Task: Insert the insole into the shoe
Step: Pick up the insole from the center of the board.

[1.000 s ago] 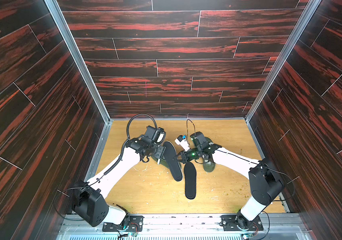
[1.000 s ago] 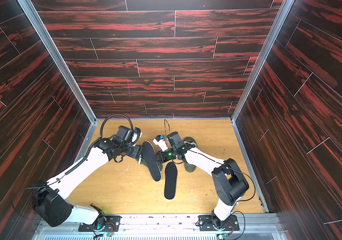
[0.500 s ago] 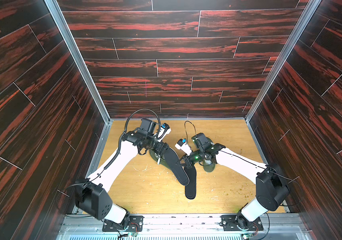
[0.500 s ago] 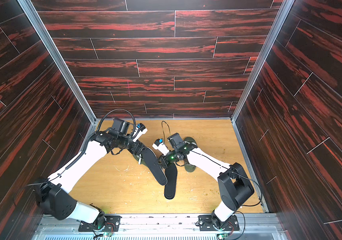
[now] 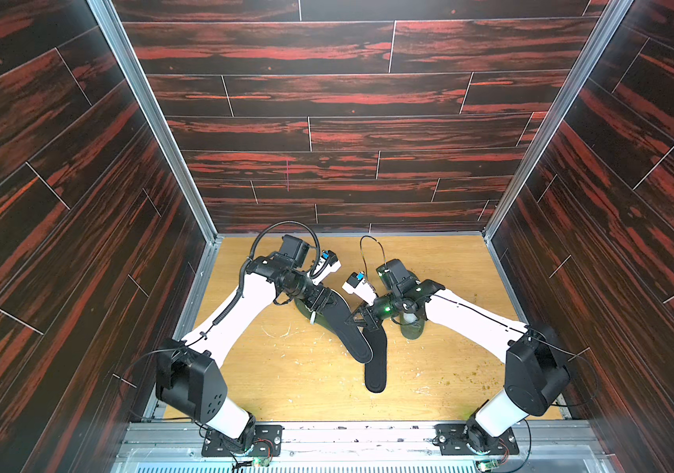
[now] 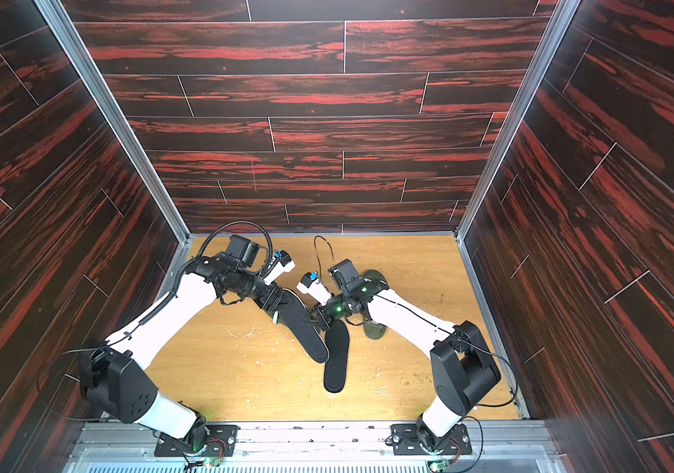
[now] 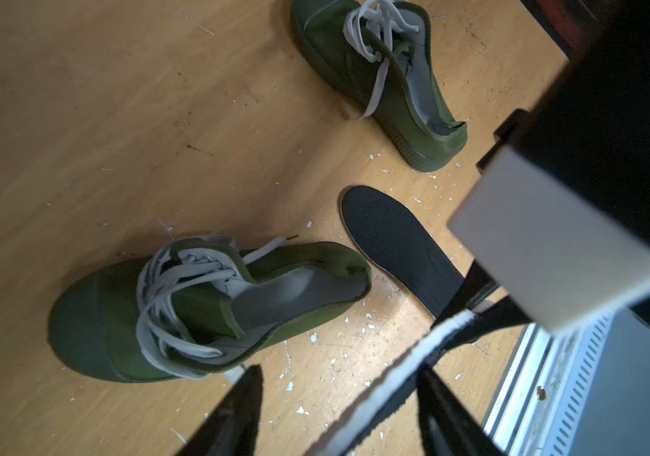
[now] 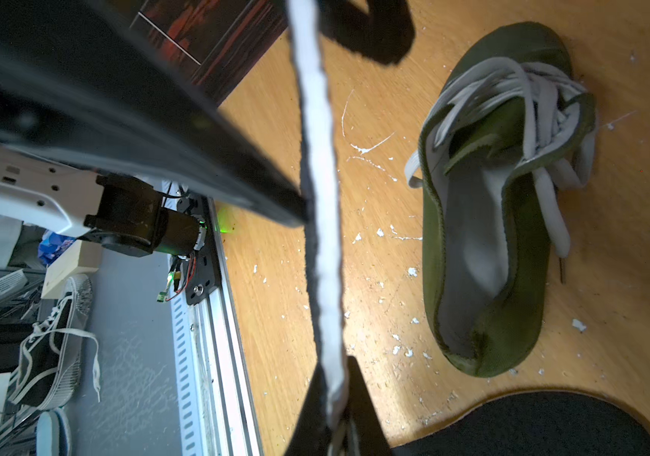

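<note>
My left gripper should hold the insole's toe end while my right gripper, now pinching the raised insole's side edge [image 5: 351, 313], regrips across the insole's heel half [image 5: 357, 345].
A black insole [image 5: 343, 323] with a white edge [image 8: 317, 166] hangs tilted above the table between both arms. My right gripper [image 8: 333, 375] is shut on its edge; in both top views it sits at the insole's right side [image 5: 362, 321] [image 6: 317, 319]. My left gripper [image 7: 337, 379] [image 5: 321, 303] straddles the same insole [image 7: 406, 363] with its jaws apart. One finger is close to the insole and the other is well clear. A green shoe [image 7: 197, 316] [image 8: 493, 237] with white laces lies open below the left gripper, mostly hidden under the arm in a top view [image 5: 304, 313].
A second black insole [image 5: 376, 364] [image 7: 398, 252] lies flat on the wooden table [image 5: 286, 376], partly under the raised insole's tip. A second green shoe [image 7: 386, 79] [image 5: 411, 327] lies under the right arm. Dark walls enclose three sides, with a metal rail [image 5: 347, 430] in front.
My left wrist has drawn back toward the rear left. The raised insole's free end has swung right, over the lying insole. The left jaws have narrowed a little.
</note>
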You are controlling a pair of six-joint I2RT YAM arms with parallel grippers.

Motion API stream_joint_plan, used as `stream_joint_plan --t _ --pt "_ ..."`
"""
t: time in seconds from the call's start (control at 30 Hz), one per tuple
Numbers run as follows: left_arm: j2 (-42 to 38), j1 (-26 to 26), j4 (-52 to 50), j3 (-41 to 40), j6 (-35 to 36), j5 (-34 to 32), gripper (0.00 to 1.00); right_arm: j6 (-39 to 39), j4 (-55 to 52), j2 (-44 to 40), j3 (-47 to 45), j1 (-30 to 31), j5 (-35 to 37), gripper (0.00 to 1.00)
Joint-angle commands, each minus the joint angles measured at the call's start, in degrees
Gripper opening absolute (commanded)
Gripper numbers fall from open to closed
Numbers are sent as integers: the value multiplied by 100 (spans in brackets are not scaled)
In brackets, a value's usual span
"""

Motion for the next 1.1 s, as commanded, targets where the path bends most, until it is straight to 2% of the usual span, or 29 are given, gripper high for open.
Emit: stream_joint_plan --t 0.0,0.1,0.13,0.27,0.37,0.63,0.73,0.77,0.9,1.07 --pt "72 35 -318 158 100 292 44 -145 -151 107 159 31 -139 11" --pt "113 68 -357 185 108 494 18 -143 -176 158 197 30 -29 13" --pt "135 94 -357 192 104 613 18 -120 -180 171 204 22 26 14" --pt "216 144 -367 156 -222 1007 1 -26 -81 190 142 -2 325 26" --pt "179 154 -127 20 -812 882 0 64 175 15 -56 -20 631 43" --pt "-163 167 580 -294 -2208 971 0 -85 1270 -551 -1020 19 921 78" --pt "-160 175 607 -244 -2611 904 0 -188 1790 -676 -1386 75 1217 96" --pt "-157 172 611 -234 -2708 913 0 -197 1970 -697 -1493 106 1354 98" --pt "-95 176 681 -180 -3126 1007 0 -458 2504 -615 -1739 352 2345 98" --pt "-152 176 683 -222 -3269 1134 0 -794 3242 -499 -1970 604 3300 99"
